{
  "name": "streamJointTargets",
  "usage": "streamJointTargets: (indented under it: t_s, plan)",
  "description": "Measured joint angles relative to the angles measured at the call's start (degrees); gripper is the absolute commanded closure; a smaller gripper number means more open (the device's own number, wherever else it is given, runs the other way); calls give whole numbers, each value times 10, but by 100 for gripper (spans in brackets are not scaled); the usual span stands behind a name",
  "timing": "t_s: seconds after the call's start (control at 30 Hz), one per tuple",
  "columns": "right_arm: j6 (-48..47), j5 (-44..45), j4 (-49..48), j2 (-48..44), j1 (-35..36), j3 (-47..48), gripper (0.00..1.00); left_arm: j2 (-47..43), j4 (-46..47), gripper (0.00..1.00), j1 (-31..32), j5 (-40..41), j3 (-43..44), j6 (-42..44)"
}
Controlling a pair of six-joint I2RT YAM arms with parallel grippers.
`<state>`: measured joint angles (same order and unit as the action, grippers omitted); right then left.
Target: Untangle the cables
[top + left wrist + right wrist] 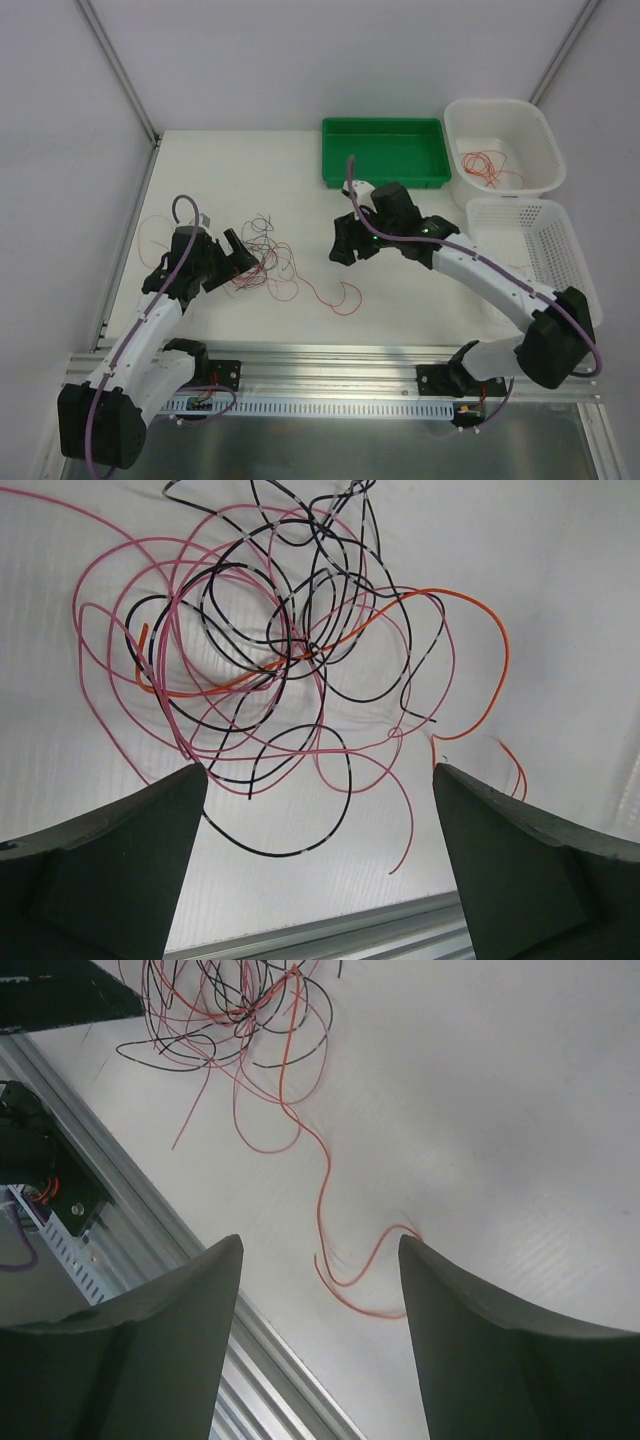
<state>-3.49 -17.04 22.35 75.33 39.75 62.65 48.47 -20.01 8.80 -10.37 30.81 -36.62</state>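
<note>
My gripper will free the red cable from the pink and black wires when it pulls, because the red tail runs out over loose loops.
The cables lie in a loose tangle of red, pink and black wires on the white table, left of centre. One red cable tail runs out of it to the right. My left gripper is open and empty at the tangle's left edge. In the left wrist view the tangle lies ahead of the open left gripper. My right gripper is open and empty above the red tail, which shows between the spread fingers of the right gripper. The tangle is farther off.
A green tray stands at the back centre. A white tub at the back right holds red wires. A white slotted basket stands at the right. A thin red wire lies at the far left. A metal rail runs along the near edge.
</note>
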Motion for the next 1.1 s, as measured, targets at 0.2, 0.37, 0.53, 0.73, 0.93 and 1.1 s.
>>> streamJointTargets:
  t_s: [0.2, 0.37, 0.53, 0.73, 0.93, 1.1]
  plan:
    - [49, -9, -130, 154, 37, 2, 31, 22, 0, 6, 0, 5, 0, -1]
    - [87, -17, -205, 264, 57, 23, 34, 24, 0, 9, 0, 21, 0, -4]
    - [111, -20, -256, 321, 65, 45, 41, 40, 0, 10, 0, 38, 7, -5]
    - [124, -30, -287, 351, 66, 75, 61, 60, 0, 12, 0, 48, 14, -10]
    - [129, -50, -303, 367, 66, 82, 99, 83, 4, 12, 3, 49, 17, -19]
    - [116, -53, -297, 343, 69, 59, 99, 102, 10, 12, 18, 51, 25, -28]
